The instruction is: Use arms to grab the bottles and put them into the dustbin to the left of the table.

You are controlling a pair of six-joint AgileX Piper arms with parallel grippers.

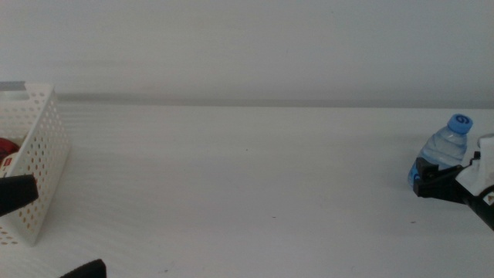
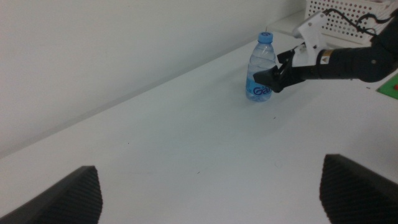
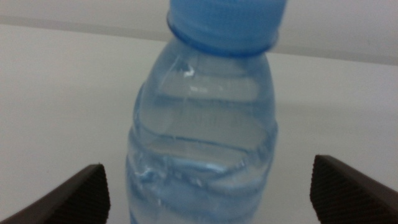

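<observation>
The upright bottle's body (image 3: 202,134) stands centred between the open fingertips, so my right gripper should keep moving forward until the fingertips surround the lower body (image 3: 198,193), then close.
The small clear water bottle (image 1: 444,149) with a blue cap stands upright at the far right of the table (image 1: 247,185). My right gripper (image 1: 431,174) is open, with one jaw on each side of the bottle's lower body and not touching it. The right wrist view shows the bottle (image 3: 205,137) close up between the spread jaws of that gripper (image 3: 208,183). The white perforated basket (image 1: 37,158) stands at the left edge, and something red (image 1: 6,146) shows inside it. My left gripper (image 1: 50,232) waits open in front of the basket. From the left wrist, the bottle (image 2: 260,70) and the right gripper (image 2: 273,76) appear far off.
In the left wrist view a second white perforated basket (image 2: 348,17) stands behind the right arm, and a green patch (image 2: 392,84) lies at the picture's edge. A wide stretch of bare white tabletop lies between the basket and the bottle.
</observation>
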